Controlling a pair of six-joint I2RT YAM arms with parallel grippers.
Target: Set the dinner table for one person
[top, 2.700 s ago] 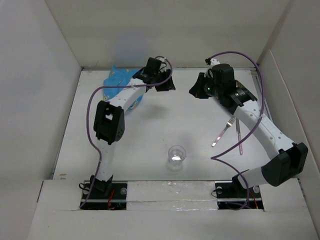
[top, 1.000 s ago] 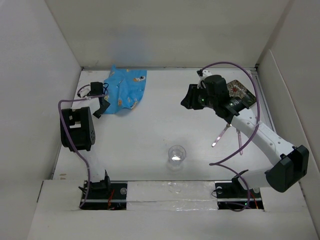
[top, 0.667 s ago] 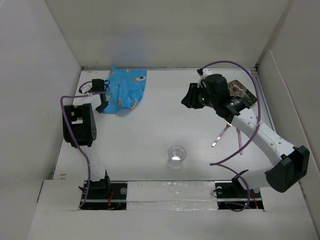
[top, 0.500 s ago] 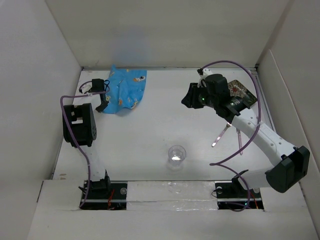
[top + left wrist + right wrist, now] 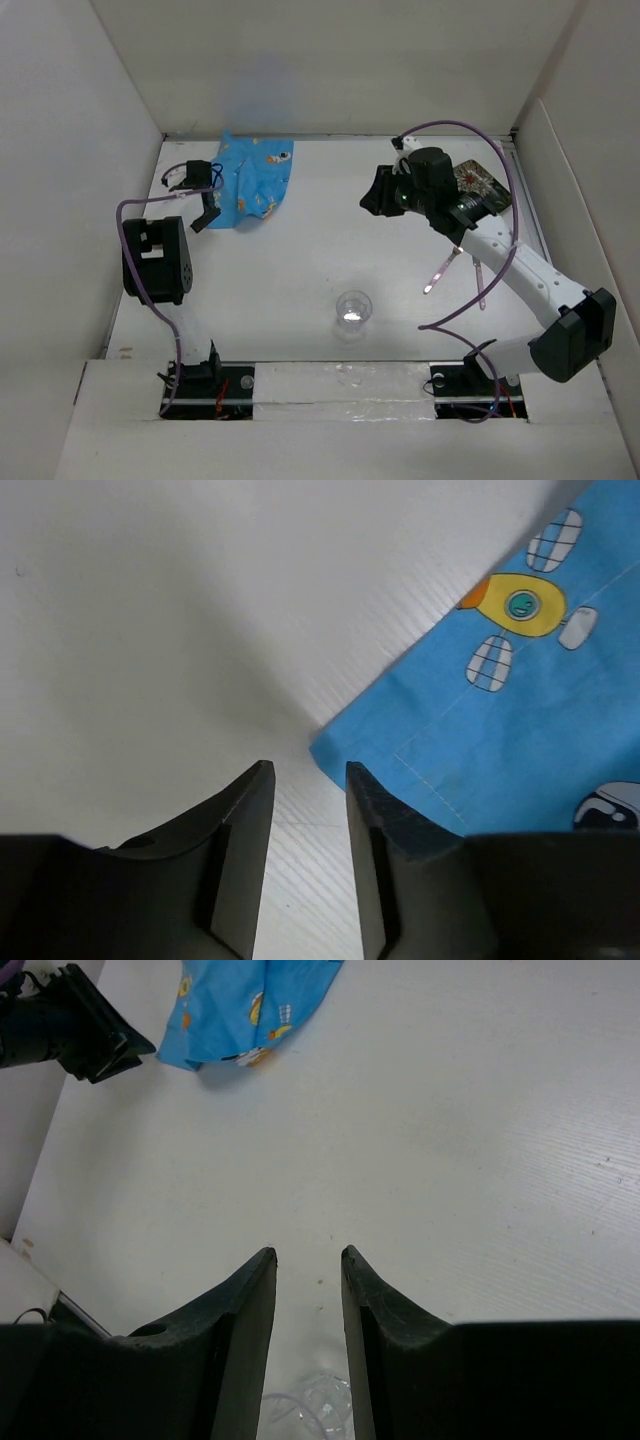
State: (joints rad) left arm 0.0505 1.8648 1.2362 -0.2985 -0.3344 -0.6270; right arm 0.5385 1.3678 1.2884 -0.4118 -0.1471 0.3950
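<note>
The robot should open its left gripper's fingers wider and reach over the mat's edge (image 5: 350, 760) before it grips, because the mat's near corner (image 5: 318, 748) lies just past those narrowly open fingers.
The dinner table (image 5: 300, 250) is the white surface. A blue cartoon-print mat (image 5: 255, 178) lies at its far left. My left gripper (image 5: 207, 212) is open and empty, low over the table at the mat's near-left corner. In the left wrist view that corner (image 5: 325, 748) lies just past the gripper (image 5: 308, 770). My right gripper (image 5: 374, 196) is open and empty, above the far middle. A clear cup (image 5: 352, 307) stands near the front. A pink-handled fork (image 5: 443, 268) and a second pink utensil (image 5: 478, 278) lie at the right. A dark patterned plate (image 5: 482, 183) is partly hidden behind the right arm.
White walls enclose the table on the left, far and right sides. The right wrist view shows the mat (image 5: 240, 1005) and the left gripper (image 5: 85, 1025) at top left, and the cup's rim (image 5: 310, 1405) between my fingers at the bottom.
The left arm swung from the far middle to the mat's left side. The right arm pulled back, uncovering the plate. Little movement in the last second.
</note>
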